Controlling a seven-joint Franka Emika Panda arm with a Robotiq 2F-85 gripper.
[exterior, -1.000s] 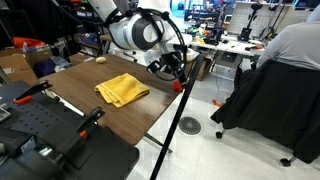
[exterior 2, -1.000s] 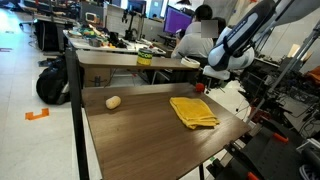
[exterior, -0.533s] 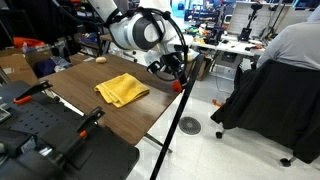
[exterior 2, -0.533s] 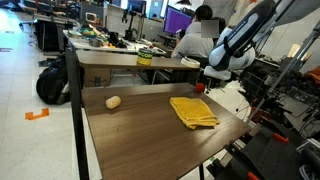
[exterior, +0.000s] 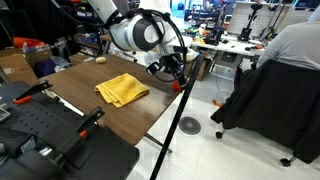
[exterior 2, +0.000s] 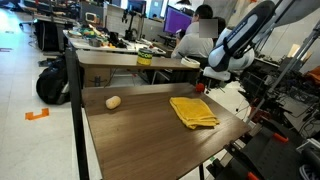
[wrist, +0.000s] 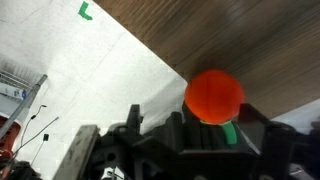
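The orange-red ball (wrist: 214,96) is within the spread of my gripper's open fingers, so I should keep going down until they are on both sides of the ball (exterior 2: 199,88), and then close them.
An orange-red ball (wrist: 214,95) sits between the fingers of my gripper (wrist: 192,113) in the wrist view, right at the edge of the dark wooden table (wrist: 270,40). The jaws stand wide; the ball is close to one finger, with a gap to the other. In both exterior views the gripper (exterior: 172,75) (exterior 2: 203,80) hangs low over the table's corner with the ball (exterior: 177,86) (exterior 2: 199,88) just under it. Whether the ball rests on the wood I cannot tell. A folded yellow cloth (exterior: 121,90) (exterior 2: 193,111) lies on the table nearby.
A small beige lump (exterior: 100,60) (exterior 2: 113,101) lies on the table away from the cloth. A black slanted pole (exterior: 176,128) stands beside the corner. A seated person (exterior: 290,50) and cluttered desks are behind. Black clamps (exterior: 50,140) fill the foreground. Green tape (wrist: 85,11) marks the floor.
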